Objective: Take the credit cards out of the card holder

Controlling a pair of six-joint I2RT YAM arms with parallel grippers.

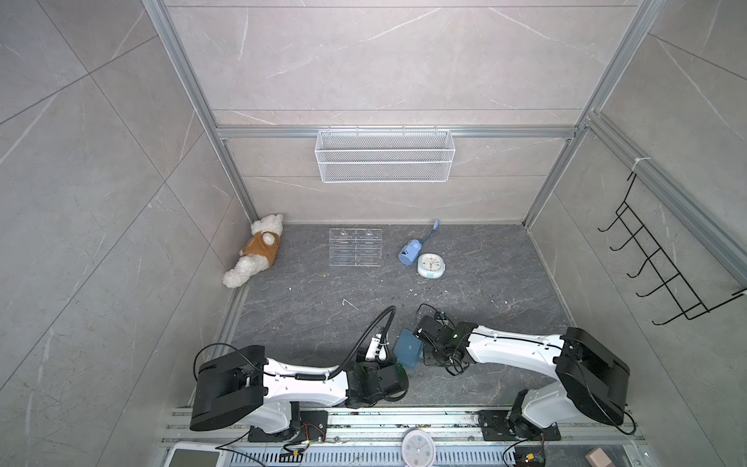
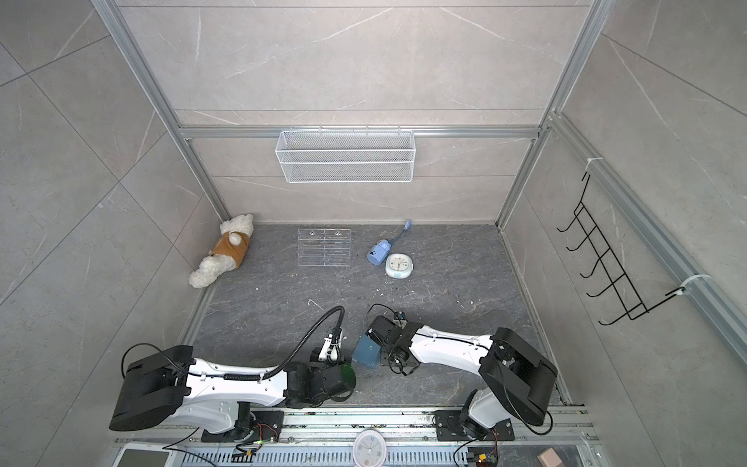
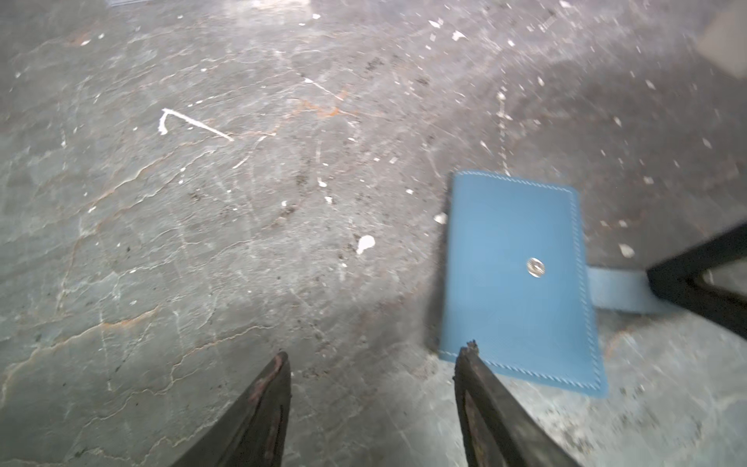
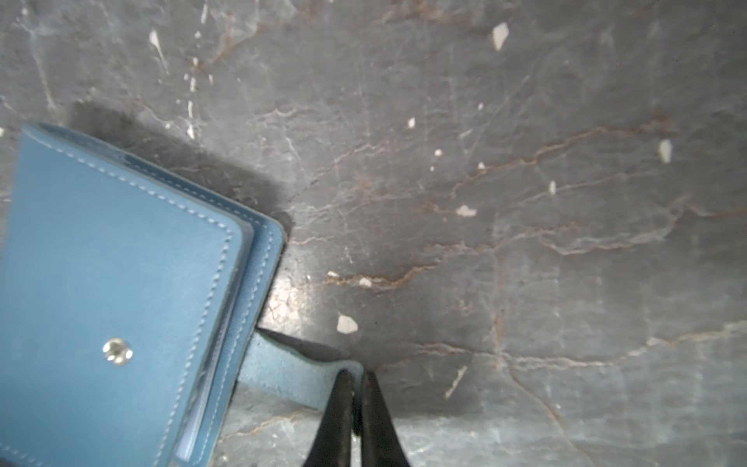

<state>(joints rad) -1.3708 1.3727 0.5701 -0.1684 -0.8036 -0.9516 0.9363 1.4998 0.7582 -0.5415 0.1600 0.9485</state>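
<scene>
My right gripper is on the snap tab (image 4: pixel 289 375) and the top cover is shut. My left gripper should hold the card holder's near corner (image 3: pixel 452 333) steady before my right gripper lifts the top cover's edge.
The dusty-blue card holder (image 1: pixel 408 348) (image 2: pixel 367 352) lies folded shut on the dark floor between my two arms, with a silver snap stud (image 3: pixel 535 267) on its cover. Its snap tab (image 4: pixel 291 368) is undone and sticks out sideways. My right gripper (image 4: pixel 355 376) (image 1: pixel 422 341) is shut on the end of that tab. My left gripper (image 3: pixel 376 353) (image 1: pixel 376 347) is open and empty; one fingertip is over the near corner of the card holder (image 3: pixel 513 275). Clear sleeve edges show between the covers (image 4: pixel 202 388). The credit cards are hidden.
A clear acrylic rack (image 1: pixel 355 247), a blue cup (image 1: pixel 410 251) and a small round clock (image 1: pixel 431 265) lie near the back wall. A teddy bear (image 1: pixel 254 256) sits in the back left corner. A wire basket (image 1: pixel 384 155) hangs on the back wall, black hooks (image 1: pixel 663 263) on the right wall.
</scene>
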